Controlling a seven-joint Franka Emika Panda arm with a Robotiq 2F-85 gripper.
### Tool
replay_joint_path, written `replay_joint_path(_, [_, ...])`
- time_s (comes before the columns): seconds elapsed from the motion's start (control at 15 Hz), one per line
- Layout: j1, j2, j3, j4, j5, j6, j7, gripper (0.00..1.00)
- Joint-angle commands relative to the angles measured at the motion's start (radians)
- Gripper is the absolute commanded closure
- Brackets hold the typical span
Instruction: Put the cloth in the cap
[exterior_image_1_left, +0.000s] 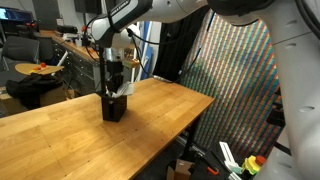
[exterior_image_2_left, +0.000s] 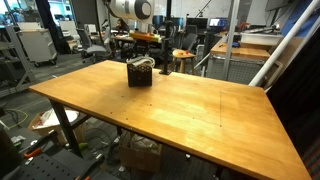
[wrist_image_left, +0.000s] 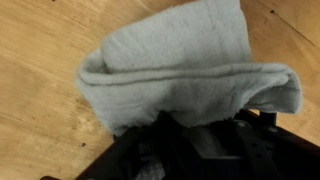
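I expect the light grey cloth (exterior_image_1_left: 123, 88) to crumple down inside the dark basket when I push it, since it hangs over the basket in soft, loose folds (wrist_image_left: 190, 78).
A light grey folded cloth (wrist_image_left: 180, 60) fills the wrist view and hangs over my gripper (wrist_image_left: 195, 125), hiding the fingertips. The jaws are open on its lower fold. In both exterior views a dark basket (exterior_image_1_left: 114, 108) (exterior_image_2_left: 140, 76) sits on the wooden table (exterior_image_1_left: 60, 140). My gripper (exterior_image_1_left: 114, 88) (exterior_image_2_left: 141, 61) is straight above the basket and reaches down to its top. In the wrist view, dark shapes at the bottom (wrist_image_left: 140, 160) belong to the basket or the gripper; I cannot tell which.
The table (exterior_image_2_left: 170, 110) is wide, and the basket stands near its far edge. Chairs, desks and lab clutter (exterior_image_2_left: 180, 55) lie beyond the table. A patterned screen (exterior_image_1_left: 235, 80) stands beside the table's end.
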Motion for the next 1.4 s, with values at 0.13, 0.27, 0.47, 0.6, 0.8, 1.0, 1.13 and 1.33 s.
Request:
replay_joint_path(0.13, [0.01,-0.034,0.002,0.025,-0.035,-0.033,-0.002,0.63])
replay_joint_path(0.27, [0.014,-0.045,0.0,0.031,-0.048,-0.042,-0.001,0.63])
replay_joint_path(0.47, [0.02,-0.067,-0.003,0.035,-0.073,-0.057,0.0,0.63])
replay_joint_path(0.6, [0.022,-0.087,-0.006,0.032,-0.09,-0.071,0.001,0.64])
replay_joint_path(0.8, [0.024,-0.132,-0.016,0.012,-0.136,-0.086,0.002,0.66])
replay_joint_path(1.0, [0.016,-0.185,-0.029,-0.032,-0.171,-0.088,0.009,0.69])
replay_joint_path(1.13, [0.007,-0.213,-0.038,-0.071,-0.177,-0.071,0.012,0.8])
replay_joint_path(1.33, [-0.009,-0.245,-0.049,-0.14,-0.164,-0.04,0.013,0.97])
